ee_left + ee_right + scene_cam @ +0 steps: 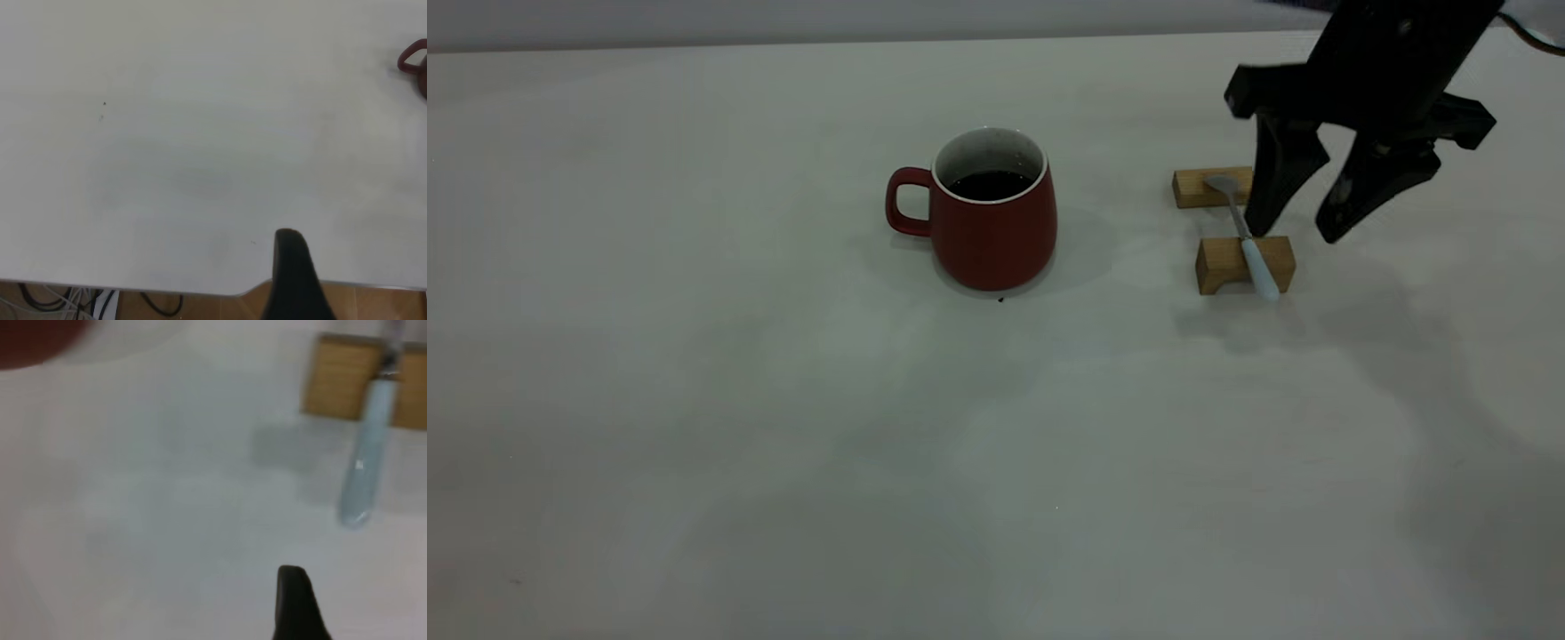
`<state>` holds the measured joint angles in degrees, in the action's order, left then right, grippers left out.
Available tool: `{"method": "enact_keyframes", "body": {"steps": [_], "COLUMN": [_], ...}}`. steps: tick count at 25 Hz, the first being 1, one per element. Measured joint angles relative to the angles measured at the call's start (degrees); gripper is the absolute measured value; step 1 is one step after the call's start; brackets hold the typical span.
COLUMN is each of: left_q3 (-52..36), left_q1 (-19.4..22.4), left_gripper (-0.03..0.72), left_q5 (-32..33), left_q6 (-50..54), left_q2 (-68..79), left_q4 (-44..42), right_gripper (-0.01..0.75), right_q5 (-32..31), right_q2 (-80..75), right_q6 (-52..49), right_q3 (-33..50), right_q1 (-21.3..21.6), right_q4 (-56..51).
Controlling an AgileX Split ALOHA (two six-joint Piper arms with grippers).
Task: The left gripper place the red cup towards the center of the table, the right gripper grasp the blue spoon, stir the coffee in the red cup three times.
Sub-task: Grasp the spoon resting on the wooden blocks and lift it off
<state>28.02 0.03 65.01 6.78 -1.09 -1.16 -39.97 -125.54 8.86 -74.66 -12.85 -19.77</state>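
Note:
The red cup's pale inside (990, 153) can be seen above the coffee (992, 187) in it, so the coffee should stay lower than the cup's rim when I stir it with the blue spoon.
The red cup (992, 231) stands upright near the middle of the table (783, 444), handle to the left, with dark coffee (991, 184) inside. To its right the blue spoon (1249, 244) lies across two wooden blocks, handle toward the front. My right gripper (1294, 236) hangs open just behind and right of the spoon's handle, its left finger close beside it, holding nothing. The right wrist view shows the spoon (365, 467) ahead of one finger (293, 600). My left gripper is off to the side: its wrist view shows a single finger (293, 270) by the table edge and the cup's handle (412, 59) far off.
The spoon rests on a rear wooden block (1199, 188) and a front one (1221, 264). A small dark speck (1000, 300) lies in front of the cup. The table edge (133, 288) with floor and cables beyond appears in the left wrist view.

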Motion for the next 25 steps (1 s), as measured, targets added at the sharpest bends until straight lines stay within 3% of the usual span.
{"method": "enact_keyframes", "body": {"steps": [8, 20, 22, 25], "left_q3": [0.0, 0.0, 0.0, 0.0], "left_q1": [0.0, 0.0, 0.0, 0.0], "left_gripper": [0.551, 0.551, 0.551, 0.551], "left_q5": [0.0, 0.0, 0.0, 0.0], "left_q6": [0.0, 0.0, 0.0, 0.0], "left_q2": [0.0, 0.0, 0.0, 0.0], "left_q4": [0.0, 0.0, 0.0, 0.0], "right_gripper": [0.512, 0.505, 0.475, 0.355], "right_q5": [-6.2, -5.54, -5.41, -5.47], "right_q2": [-10.65, -15.9, -16.02, -16.02], "right_q6": [-4.42, -6.26, -6.26, -6.61], "right_q3": [-11.92, -13.43, -13.43, -13.43], "right_q1": [-2.03, -2.03, -2.03, -2.03], "right_q4": [4.88, 4.86, 5.16, 6.3]}}
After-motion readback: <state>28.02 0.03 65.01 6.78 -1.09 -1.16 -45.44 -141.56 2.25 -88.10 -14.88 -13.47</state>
